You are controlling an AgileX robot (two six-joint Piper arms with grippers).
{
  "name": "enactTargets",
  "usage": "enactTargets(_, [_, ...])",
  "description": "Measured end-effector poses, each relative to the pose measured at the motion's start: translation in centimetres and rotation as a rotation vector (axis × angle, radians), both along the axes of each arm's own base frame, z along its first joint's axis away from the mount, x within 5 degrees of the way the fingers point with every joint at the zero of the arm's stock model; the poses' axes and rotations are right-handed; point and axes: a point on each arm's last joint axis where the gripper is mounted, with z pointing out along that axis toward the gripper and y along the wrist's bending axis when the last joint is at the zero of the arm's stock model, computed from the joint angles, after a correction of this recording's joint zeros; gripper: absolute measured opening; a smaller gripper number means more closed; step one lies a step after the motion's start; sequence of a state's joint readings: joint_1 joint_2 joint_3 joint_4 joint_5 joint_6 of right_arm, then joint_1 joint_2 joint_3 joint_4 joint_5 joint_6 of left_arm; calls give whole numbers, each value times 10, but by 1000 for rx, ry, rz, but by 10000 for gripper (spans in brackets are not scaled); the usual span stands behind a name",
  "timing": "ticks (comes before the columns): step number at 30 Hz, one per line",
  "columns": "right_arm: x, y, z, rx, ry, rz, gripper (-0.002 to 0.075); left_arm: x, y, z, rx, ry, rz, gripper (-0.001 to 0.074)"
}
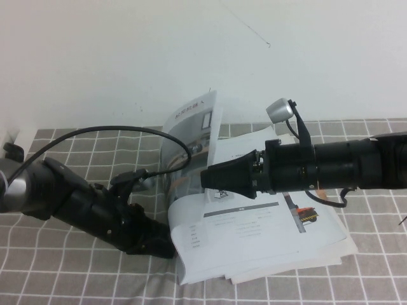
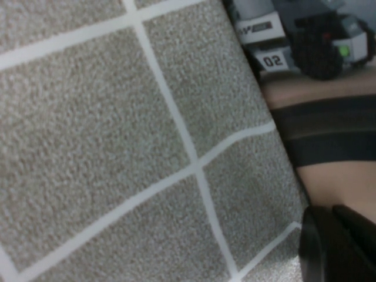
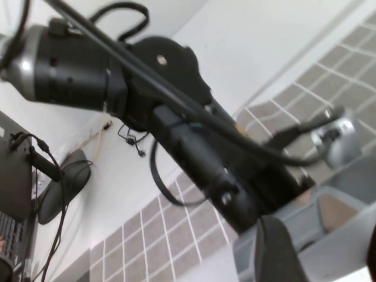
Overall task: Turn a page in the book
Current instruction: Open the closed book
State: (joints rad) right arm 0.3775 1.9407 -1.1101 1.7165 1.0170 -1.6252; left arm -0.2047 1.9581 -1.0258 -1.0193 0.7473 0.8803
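Observation:
My left gripper needs to lift out of the way while my right gripper pushes the page's inner side over, because my left gripper is blocking the side (image 1: 152, 204) where the raised page has to fall.
The book (image 1: 254, 238) lies open on the checked cloth, its white inner pages facing up. The page (image 1: 191, 136), a cover leaf with a photo, stands raised almost upright over the book's left side. My right gripper (image 1: 205, 179) reaches in from the right, its tip at the raised page's inner face. Its jaws are open, and the right wrist view shows the page's printed side (image 3: 329, 214) beyond the dark fingers (image 3: 276, 249). My left gripper (image 1: 160, 246) rests low at the book's near left corner. In the left wrist view the left gripper (image 2: 338, 249) sits by the cover's edge (image 2: 329, 147).
A grey checked cloth (image 1: 76, 279) covers the table up to a white wall (image 1: 127, 57). Other sheets with orange-edged pictures (image 1: 306, 215) fan out under the book at the right. The left arm's black cable (image 1: 127, 130) arcs up beside the raised page.

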Motion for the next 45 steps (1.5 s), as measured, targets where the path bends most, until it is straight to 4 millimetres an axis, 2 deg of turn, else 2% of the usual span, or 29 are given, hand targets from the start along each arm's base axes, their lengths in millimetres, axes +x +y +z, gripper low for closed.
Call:
enactTargets(6, [5, 11, 12, 21, -59, 26, 316, 0, 0, 0, -2, 1, 1, -4])
enactTargets(17, [13, 18, -33, -23, 24, 44, 316, 0, 0, 0, -5, 2, 4, -4])
enactTargets(26, [15, 19, -33, -14, 23, 50, 316, 0, 0, 0, -5, 2, 4, -4])
enactTargets(30, [18, 20, -30, -14, 9, 46, 316, -1, 0, 10, 2, -31, -3, -4])
enactTargets(33, [19, 21, -27, -13, -3, 47, 316, -3, -1, 32, 2, -105, -15, -4])
enactTargets(36, [20, 26, -25, -21, -13, 47, 316, -6, 1, 68, -6, -196, -30, -4])
enactTargets(40, [17, 35, -17, -76, -46, 70, 316, -12, 1, 138, -51, -355, -29, -4])
enactTargets(45, [10, 59, -8, -191, -83, 102, 316, -32, 3, 228, -121, -592, -32, -4])
